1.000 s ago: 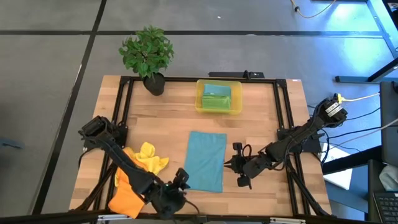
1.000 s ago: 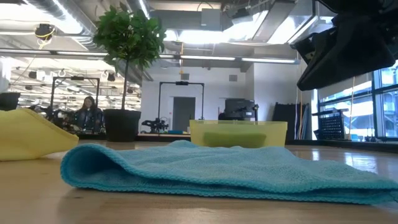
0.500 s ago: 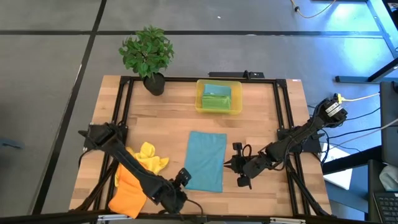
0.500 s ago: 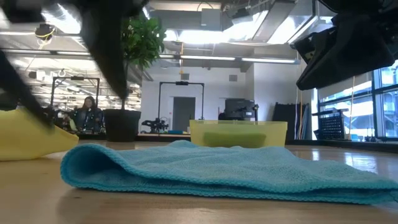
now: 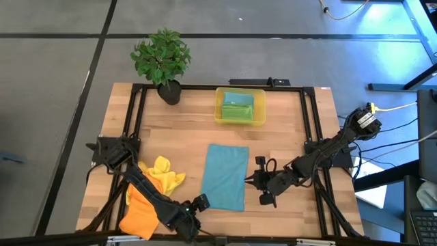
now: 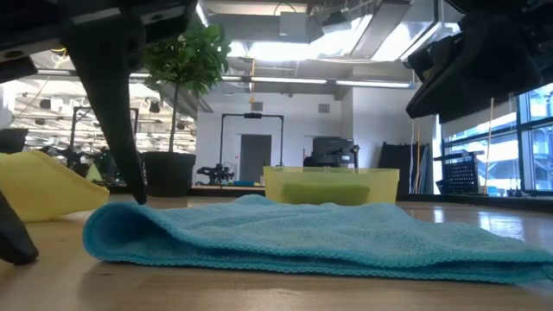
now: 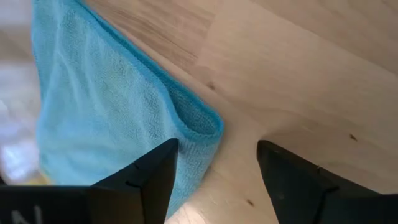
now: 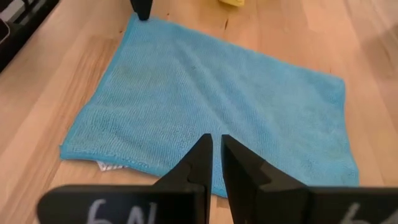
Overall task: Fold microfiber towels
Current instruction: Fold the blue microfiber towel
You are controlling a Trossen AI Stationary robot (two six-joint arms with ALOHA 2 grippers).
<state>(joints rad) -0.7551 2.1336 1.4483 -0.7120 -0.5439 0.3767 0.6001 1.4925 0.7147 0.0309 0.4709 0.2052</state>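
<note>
The hem loops (image 7: 203, 127) around at the corner of the teal-blue towel. Both layers (image 5: 223, 197) will come up together and fold over the far half when I lift.
A teal-blue towel (image 5: 225, 176) lies folded in half on the table's middle, with a rounded fold (image 6: 97, 231) at its near left corner. My left gripper (image 5: 200, 203) is open and low at that corner (image 7: 208, 124). One finger (image 6: 130, 173) stands over the towel's side and the other (image 6: 17, 246) over bare wood. My right gripper (image 5: 261, 183) is shut and hovers off the towel's right edge (image 8: 214, 155). A yellow towel (image 5: 162, 172) and an orange towel (image 5: 140, 212) lie crumpled at the near left. A green towel (image 5: 239, 108) lies in the yellow bin.
The yellow bin (image 5: 220, 117) stands at the far middle of the table. A potted plant (image 5: 162, 61) is at the far left corner. Black frame rails (image 5: 136, 116) run along the table's left, far and right sides. Bare wood shows between the towel and the bin.
My left gripper has come down and rolled, dropping into the low view until its fingers stand at the teal-blue towel's near left corner. The towel has not moved.
</note>
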